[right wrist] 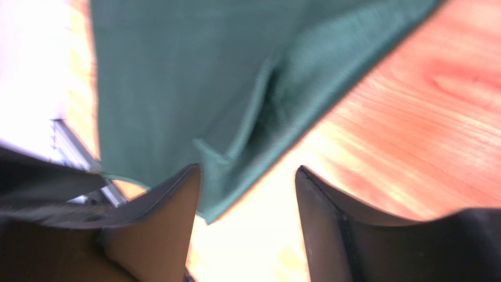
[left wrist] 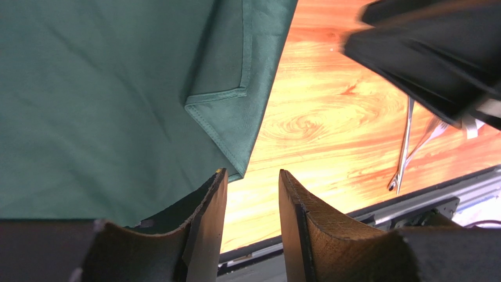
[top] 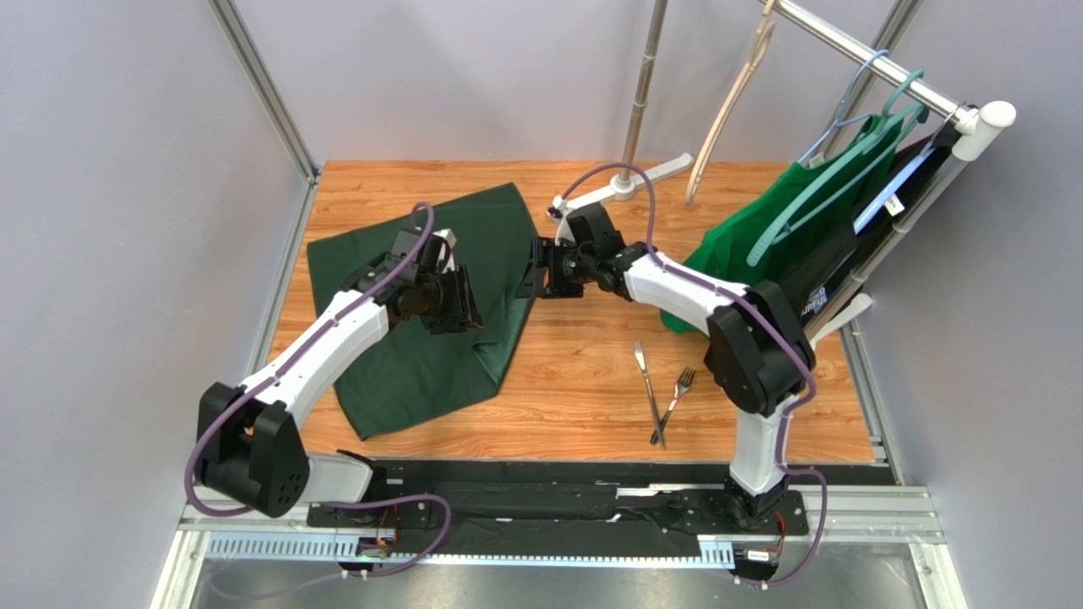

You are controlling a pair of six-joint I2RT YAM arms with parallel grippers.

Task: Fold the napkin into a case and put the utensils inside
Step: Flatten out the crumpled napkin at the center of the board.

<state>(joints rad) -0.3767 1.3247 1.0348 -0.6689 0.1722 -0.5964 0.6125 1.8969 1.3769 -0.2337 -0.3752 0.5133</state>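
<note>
My left gripper should first go to the napkin's opposite side [top: 338,265] and help spread the napkin flat and square, because it lies slanted with a turned-over edge [top: 491,359].
The dark green napkin [top: 407,317] lies spread on the left half of the wooden table, its right edge turned over in a narrow fold [left wrist: 229,100]; no case shows. My left gripper [top: 464,311] hovers over the napkin's right edge, open, with bare wood between its fingertips [left wrist: 253,176]. My right gripper [top: 528,269] reaches in from the right at the same edge, open and empty, a napkin corner [right wrist: 206,76] just beyond its jaws [right wrist: 247,173]. The utensils, a knife [top: 645,374] and a fork [top: 679,391], lie crossed near the front right [left wrist: 406,147].
A brighter green garment [top: 763,241] hangs on a teal hanger from the clothes rack [top: 890,70] at the back right. A white rack foot [top: 623,188] rests behind the right gripper. A black rail [top: 572,476] runs along the table's front edge.
</note>
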